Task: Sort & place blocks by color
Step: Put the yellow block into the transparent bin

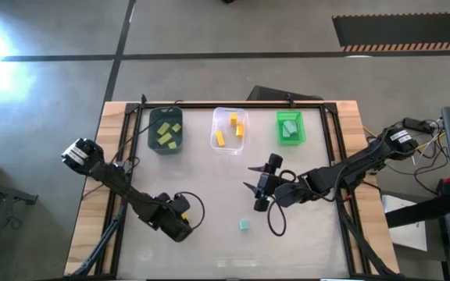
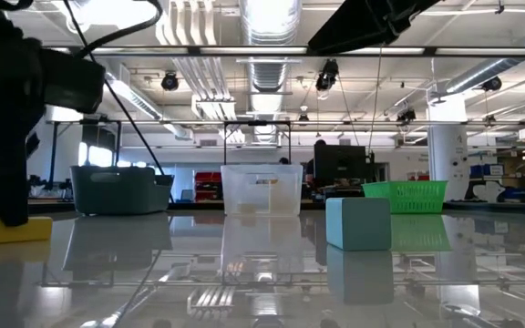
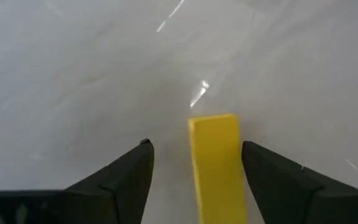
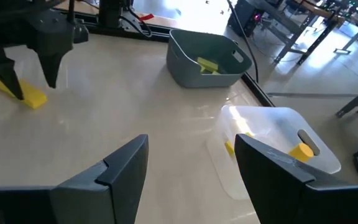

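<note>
The yellow bar is right up against one finger [image 3: 238, 152] of the robot's left gripper, so the robot should center its open left gripper over the yellow bar [image 3: 217, 171] before it closes.
A yellow bar [image 3: 215, 165] lies flat on the table between the open fingers of my left gripper [image 3: 194, 167], nearer one finger than the other. My left gripper [image 1: 175, 220] is low over the table's near left part and hides most of the bar from above. The right wrist view also shows the left gripper [image 4: 25, 59] straddling the yellow bar [image 4: 23, 94]. A teal cube [image 1: 244, 225] [image 2: 358, 223] stands alone near the table's near edge. My right gripper [image 1: 258, 193] [image 4: 191, 165] hangs open above the table's middle, holding nothing.
Three bins stand in a row at the far edge. The dark teal bin [image 1: 166, 130] holds yellow-green blocks, the clear bin [image 1: 230, 130] yellow blocks and the green bin [image 1: 291, 127] teal blocks. Cables trail beside both arms. Bare table lies between the grippers and the bins.
</note>
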Controlling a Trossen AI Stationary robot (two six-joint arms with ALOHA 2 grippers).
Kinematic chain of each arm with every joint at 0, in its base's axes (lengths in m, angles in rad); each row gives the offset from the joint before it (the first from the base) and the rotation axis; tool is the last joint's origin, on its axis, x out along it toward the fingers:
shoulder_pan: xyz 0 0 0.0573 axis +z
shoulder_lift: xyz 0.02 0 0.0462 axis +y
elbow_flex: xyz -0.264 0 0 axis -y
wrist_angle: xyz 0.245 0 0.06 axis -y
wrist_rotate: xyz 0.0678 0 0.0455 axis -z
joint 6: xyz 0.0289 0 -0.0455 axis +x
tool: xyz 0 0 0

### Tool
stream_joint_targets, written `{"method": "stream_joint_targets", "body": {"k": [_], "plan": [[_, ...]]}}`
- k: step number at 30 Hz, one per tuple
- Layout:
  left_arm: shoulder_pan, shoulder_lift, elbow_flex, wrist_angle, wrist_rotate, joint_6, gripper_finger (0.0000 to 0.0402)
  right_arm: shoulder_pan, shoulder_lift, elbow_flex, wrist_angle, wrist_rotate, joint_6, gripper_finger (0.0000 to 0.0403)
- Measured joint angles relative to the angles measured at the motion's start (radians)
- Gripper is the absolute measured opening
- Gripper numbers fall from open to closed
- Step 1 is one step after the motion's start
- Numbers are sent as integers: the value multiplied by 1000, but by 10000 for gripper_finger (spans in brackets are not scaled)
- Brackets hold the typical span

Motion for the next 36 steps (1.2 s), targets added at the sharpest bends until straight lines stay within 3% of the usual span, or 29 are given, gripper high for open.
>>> {"method": "stream_joint_targets", "body": {"k": [7,24,30,36], "plan": [[-3,-1,-55,9,-17,-2,211,0,1,0,8,0,21,231],[-2,-3,-90,5,-29,-2,94,0,1,0,8,4,50,231],[-2,-11,-82,0,-27,-2,99,0,1,0,8,4,53,231],[0,-80,-67,-24,-16,-1,211,0,1,0,7,4,54,231]]}}
